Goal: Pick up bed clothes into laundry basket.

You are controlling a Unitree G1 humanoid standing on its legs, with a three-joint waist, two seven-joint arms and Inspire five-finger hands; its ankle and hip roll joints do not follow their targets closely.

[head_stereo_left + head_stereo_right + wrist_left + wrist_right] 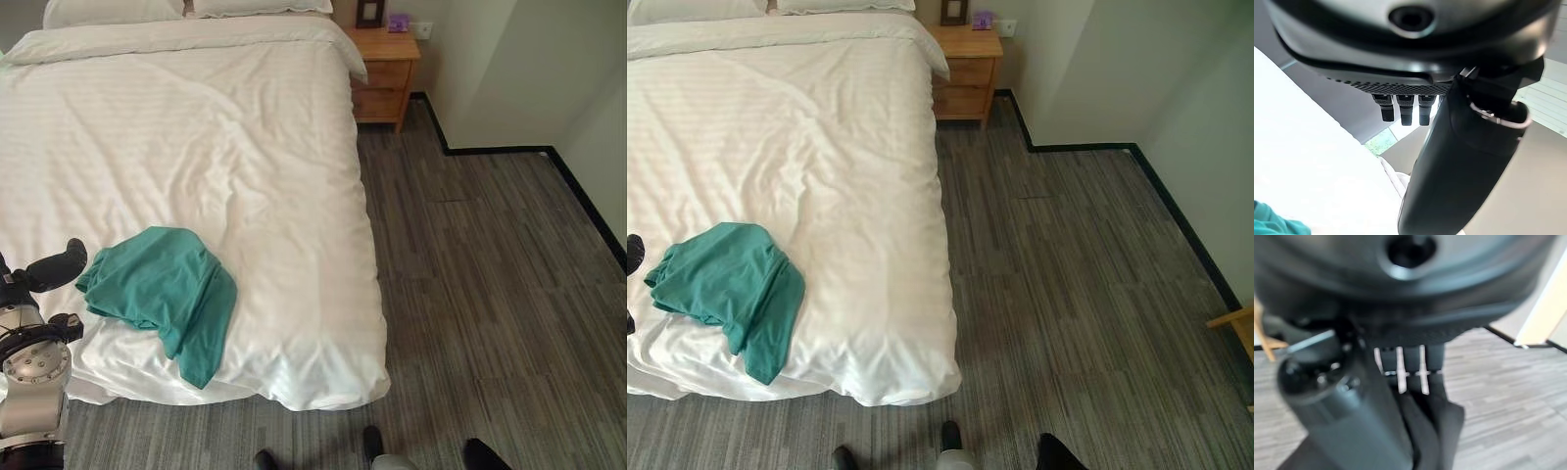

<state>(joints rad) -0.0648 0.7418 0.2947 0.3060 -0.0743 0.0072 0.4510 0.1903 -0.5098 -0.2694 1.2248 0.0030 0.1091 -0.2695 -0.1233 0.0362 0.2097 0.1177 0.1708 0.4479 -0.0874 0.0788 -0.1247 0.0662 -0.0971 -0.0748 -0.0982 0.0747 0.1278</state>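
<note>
The teal garment [155, 279] is piled up in loose overlapping folds [186, 308], so it will come up as one drooping heap when I lift it.
A crumpled teal garment [162, 294] lies on the white duvet of the bed [196, 137], near the foot end on the robot's left; a corner of it also shows in the left wrist view as teal cloth [1273, 226]. My left hand [54, 266] hovers at the bed's edge just left of the garment, apart from it, open, with its thumb [1464, 161] standing out and nothing held. My right hand [1400, 328] hangs over the grey floor, its fingers [1400, 369] nearly closed.
A wooden nightstand [384, 73] with a small frame and a purple object stands by the bed's head at the wall. Two pillows [113, 10] lie at the head. Grey plank floor [480, 294] stretches to the right. A wooden furniture corner [1236, 323] juts in at the far right.
</note>
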